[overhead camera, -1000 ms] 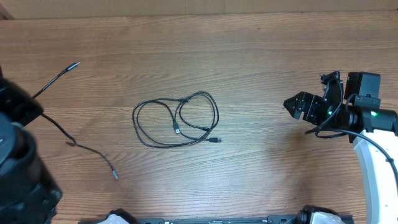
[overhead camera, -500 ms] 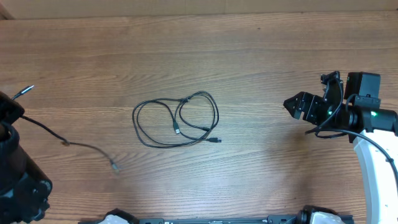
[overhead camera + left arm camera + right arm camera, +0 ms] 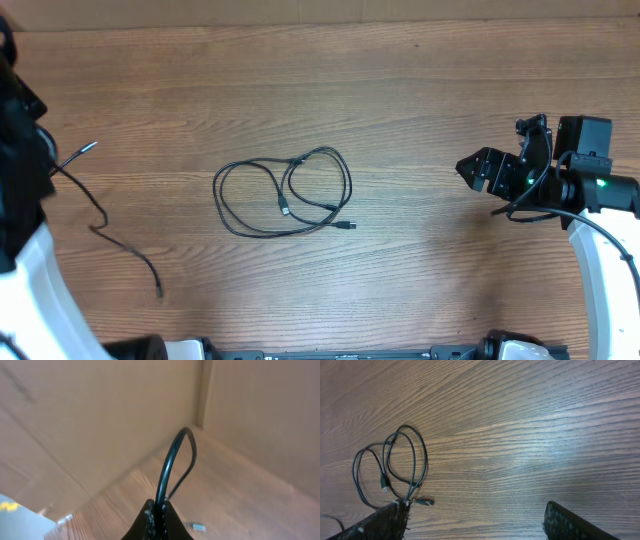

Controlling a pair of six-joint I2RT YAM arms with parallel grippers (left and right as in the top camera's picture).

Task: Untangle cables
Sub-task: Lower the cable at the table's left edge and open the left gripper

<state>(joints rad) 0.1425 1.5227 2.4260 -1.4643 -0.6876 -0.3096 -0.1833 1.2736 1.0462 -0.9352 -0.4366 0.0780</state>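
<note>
My left gripper should lower the separate black cable next until the cable touches the clear wood, and then let go, because the cable hangs free of the tangle.
A tangle of thin black cables lies looped at the table's middle, with small plug ends inside and at its lower right. It also shows at the left of the right wrist view as the cable loops. One separate black cable trails at the far left, its silvery tip raised and its other end near the front. My left gripper is shut on this cable, which arches up from the jaws. My right gripper stands open over bare wood, well right of the tangle.
The left arm fills the far left edge. The right arm with its own thicker wiring sits at the right edge. A cardboard wall rises behind the wooden table. A silvery plug lies below the left gripper.
The left arm has swung back and left with the single cable, dragging its trailing end leftward along the table. The tangle and the right arm have not moved.
</note>
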